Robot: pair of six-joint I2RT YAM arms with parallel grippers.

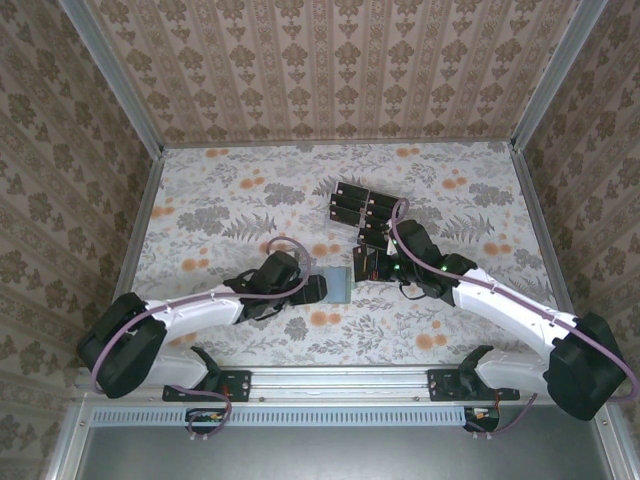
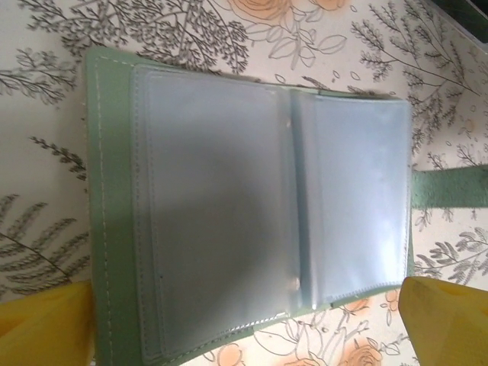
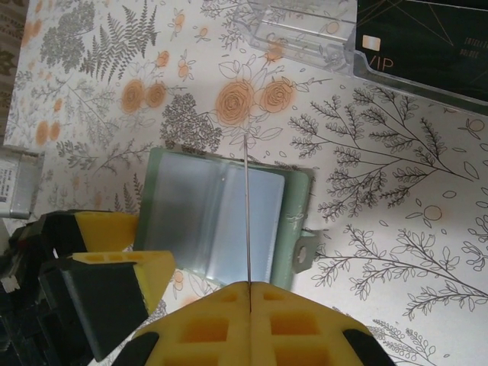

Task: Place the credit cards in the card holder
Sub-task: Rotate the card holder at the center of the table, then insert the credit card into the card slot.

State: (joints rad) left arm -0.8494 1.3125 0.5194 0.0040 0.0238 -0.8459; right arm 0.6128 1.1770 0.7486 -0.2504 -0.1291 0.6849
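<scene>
The robot's left gripper is open above the card holder's fold (image 2: pixel 300 200) and leaves the holder loose, so it should move back and press the sleeve (image 2: pixel 158 217) next to the stitched green edge.
The card holder (image 2: pixel 229 213) lies open on the table, its clear plastic sleeves facing up; it also shows as the sage-green card holder (image 3: pixel 217 217) and the card holder (image 1: pixel 340 284). My left gripper (image 2: pixel 244 320) is open, its yellow fingertips (image 2: pixel 46 324) standing at the holder's two near corners. My right gripper (image 3: pixel 249 286) is shut on one credit card (image 3: pixel 247 213), seen edge-on as a thin line above the holder's right sleeve. More black credit cards (image 1: pixel 360 208) lie in the clear tray beyond. The two grippers are on either side of the holder, left gripper (image 1: pixel 320 288) and right gripper (image 1: pixel 368 268).
The clear plastic tray (image 3: pixel 305 30) sits just beyond the holder, with a black VIP card (image 3: pixel 427 38) in it. The left gripper's fingers (image 3: pixel 103 229) stand close to the holder's left edge. A sage-green strap tab (image 3: pixel 305 248) sticks out at the holder's right. Patterned walls enclose the table.
</scene>
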